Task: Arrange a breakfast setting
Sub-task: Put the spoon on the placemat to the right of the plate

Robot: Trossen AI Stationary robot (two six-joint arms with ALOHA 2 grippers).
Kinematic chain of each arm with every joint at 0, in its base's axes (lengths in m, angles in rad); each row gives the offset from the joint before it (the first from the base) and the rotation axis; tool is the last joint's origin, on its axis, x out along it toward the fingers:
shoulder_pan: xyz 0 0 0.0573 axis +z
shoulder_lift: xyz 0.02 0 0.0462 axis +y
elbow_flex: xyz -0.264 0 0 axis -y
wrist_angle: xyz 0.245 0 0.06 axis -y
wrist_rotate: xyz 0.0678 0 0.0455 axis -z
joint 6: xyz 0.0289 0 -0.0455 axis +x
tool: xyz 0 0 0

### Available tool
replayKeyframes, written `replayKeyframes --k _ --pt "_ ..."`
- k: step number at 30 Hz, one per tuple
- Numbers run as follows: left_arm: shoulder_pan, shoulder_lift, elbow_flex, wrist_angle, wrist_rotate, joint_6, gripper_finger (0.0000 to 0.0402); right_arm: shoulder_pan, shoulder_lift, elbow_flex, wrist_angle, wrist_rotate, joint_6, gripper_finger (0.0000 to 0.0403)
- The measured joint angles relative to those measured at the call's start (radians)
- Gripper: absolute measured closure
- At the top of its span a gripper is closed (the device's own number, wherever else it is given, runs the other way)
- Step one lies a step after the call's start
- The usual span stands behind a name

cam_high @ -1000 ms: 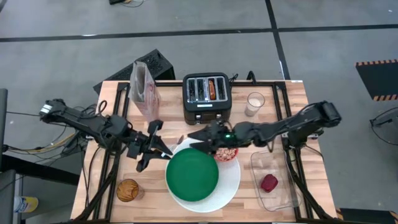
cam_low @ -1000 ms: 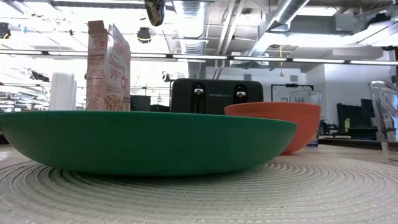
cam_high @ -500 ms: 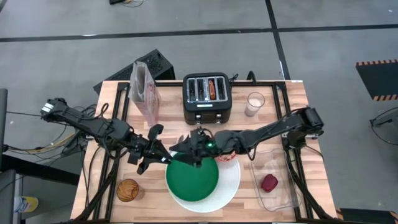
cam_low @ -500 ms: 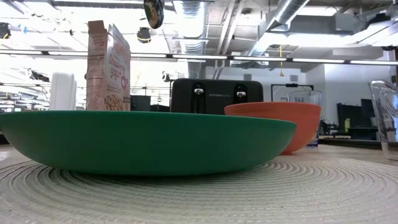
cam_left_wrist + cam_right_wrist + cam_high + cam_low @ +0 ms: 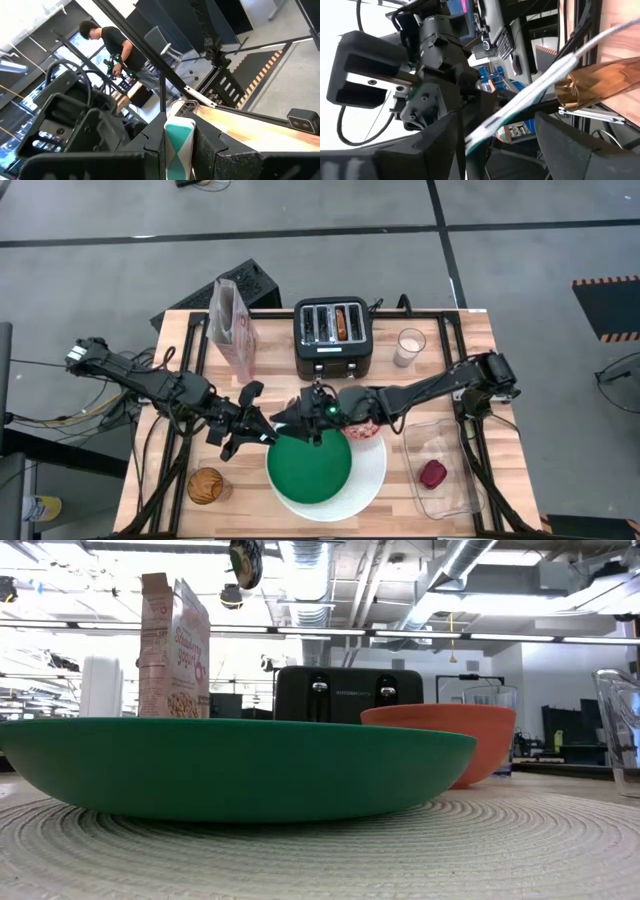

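The spoon's teal handle sits slanted and off-center between the right gripper's fingers, so the robot should move that gripper to center the handle before the left gripper lets go of it.
My left gripper is shut on the teal-handled spoon, above the table just left of the green plate. My right gripper is open and faces it. In the right wrist view the spoon runs slantwise between its two fingers; whether they touch it I cannot tell. The green plate rests on the large round white placemat. The red bowl stands at the white placemat's far right, partly under the right arm. The small red food piece lies in the clear tray. Something orange-brown stands in a toaster slot. My left gripper pinches the spoon's teal handle between its two fingers. It comes level from the table's left. The spoon is lifted clear of the table and sticks out toward my right gripper.
The black toaster stands at the far middle, a cereal box to its left and a clear glass to its right. A brown round thing stands near the front left corner. A person shows in the room beyond the table.
My right gripper has gone from over the red bowl toward the table's left, up to my left gripper and the spoon. My left gripper has shifted a little toward the green plate.
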Motion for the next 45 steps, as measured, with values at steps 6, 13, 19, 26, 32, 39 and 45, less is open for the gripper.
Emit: replayKeyframes --k 6,13,19,26,32,39,45 --pt "0.0 0.0 0.0 0.0 -0.008 0.0 0.0355 -0.007 0.0 0.0 -0.005 -0.012 -0.003 0.0129" --pt "0.0 0.0 0.0 0.0 -0.009 0.0 0.0355 -0.013 0.0 0.0 -0.026 -0.025 -0.007 0.0166" --pt "0.001 0.0 0.0 0.003 -0.01 0.001 0.0355 -0.019 0.0 0.0 -0.026 -0.025 -0.005 0.0246" --pt "0.001 0.0 0.0 0.0 -0.027 0.001 0.0355 -0.027 0.0 0.0 -0.027 -0.026 -0.004 0.033" --pt "0.001 0.0 0.0 0.002 -0.033 0.001 0.0355 -0.03 0.0 0.0 -0.026 -0.026 -0.027 0.0364" --pt "0.001 0.0 0.0 0.004 -0.032 0.001 0.0355 -0.031 0.0 0.0 -0.026 -0.037 -0.035 0.0359" --pt "0.0 0.0 0.0 0.003 -0.032 0.0 0.0355 -0.039 0.0 0.0 -0.027 -0.054 -0.057 0.0329"
